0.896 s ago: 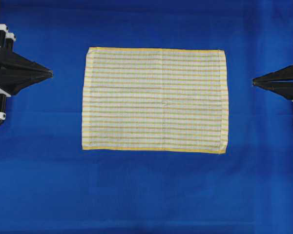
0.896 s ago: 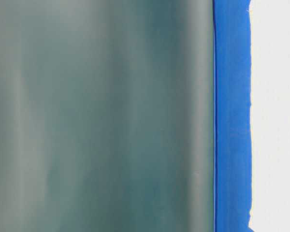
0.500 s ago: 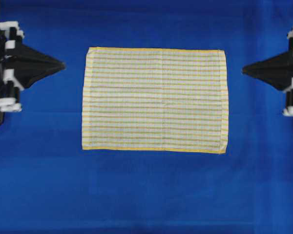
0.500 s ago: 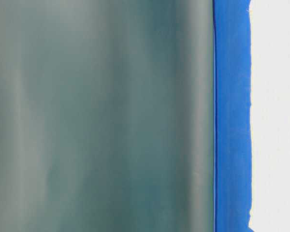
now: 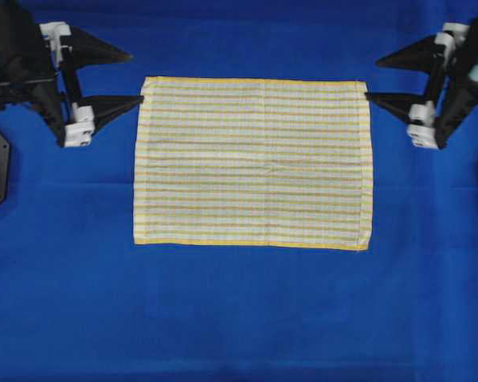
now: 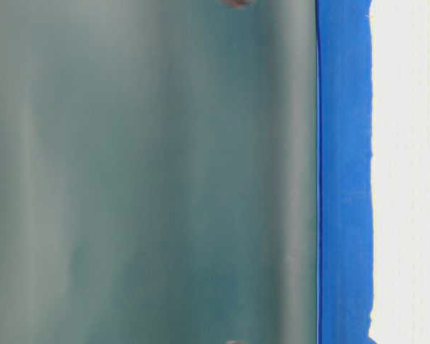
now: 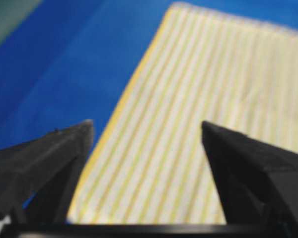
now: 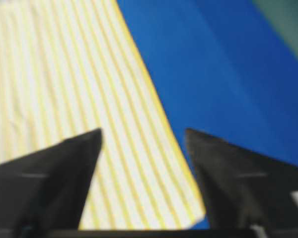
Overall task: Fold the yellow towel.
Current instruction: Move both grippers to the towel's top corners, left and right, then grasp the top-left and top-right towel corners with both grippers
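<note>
My grippers will fold the yellow towel (image 5: 254,163) over, and it will sag in the middle, because the thin far hem (image 5: 255,80) stretches wide between them at its corners.
The yellow towel (image 5: 253,163) lies flat and spread out on the blue table covering, white with yellow stripes and yellow hems. My left gripper (image 5: 135,78) is open at the towel's far left corner, one finger tip at the towel's left edge, the other beyond the far edge. In the left wrist view (image 7: 146,126) its jaws straddle that corner of the towel (image 7: 198,124). My right gripper (image 5: 371,78) is open at the far right corner. In the right wrist view (image 8: 143,133) its jaws straddle the corner of the towel (image 8: 134,168). Neither holds anything.
The blue table covering (image 5: 239,318) stretches all round the towel. The table-level view shows a blurred grey-green surface (image 6: 150,172), a blue strip (image 6: 344,172) and the towel, washed out to white.
Both grippers have moved from the towel's mid sides toward its far corners and have opened wide. The towel has not moved.
</note>
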Action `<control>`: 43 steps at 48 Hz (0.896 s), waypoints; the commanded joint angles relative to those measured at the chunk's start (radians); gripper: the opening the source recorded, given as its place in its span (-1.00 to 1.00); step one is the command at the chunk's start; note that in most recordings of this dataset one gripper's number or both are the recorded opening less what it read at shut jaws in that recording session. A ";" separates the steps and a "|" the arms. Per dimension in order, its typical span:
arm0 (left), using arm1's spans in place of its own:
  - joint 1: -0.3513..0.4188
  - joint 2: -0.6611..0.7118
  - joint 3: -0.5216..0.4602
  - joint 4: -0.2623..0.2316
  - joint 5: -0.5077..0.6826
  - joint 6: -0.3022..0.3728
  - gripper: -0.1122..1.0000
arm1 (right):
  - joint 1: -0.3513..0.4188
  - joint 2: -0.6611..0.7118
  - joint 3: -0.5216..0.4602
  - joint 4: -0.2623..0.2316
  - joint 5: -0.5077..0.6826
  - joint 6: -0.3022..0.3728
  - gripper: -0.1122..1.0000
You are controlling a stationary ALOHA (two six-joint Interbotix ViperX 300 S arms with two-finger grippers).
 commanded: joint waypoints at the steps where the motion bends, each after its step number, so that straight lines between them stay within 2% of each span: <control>1: 0.031 0.069 -0.009 -0.003 -0.015 -0.002 0.67 | -0.034 0.072 -0.021 0.005 -0.026 0.000 0.53; 5: 0.060 0.144 -0.012 -0.002 -0.032 -0.002 0.59 | -0.066 0.150 -0.021 0.003 -0.052 0.000 0.46; 9: 0.087 0.218 -0.012 -0.003 -0.069 -0.002 0.60 | -0.086 0.209 -0.023 0.003 -0.080 0.000 0.38; 23: 0.137 0.443 -0.034 -0.003 -0.193 -0.002 0.64 | -0.135 0.365 -0.025 0.005 -0.147 -0.002 0.37; 43: 0.161 0.600 -0.094 -0.003 -0.207 -0.002 0.61 | -0.140 0.511 -0.060 0.005 -0.199 -0.002 0.36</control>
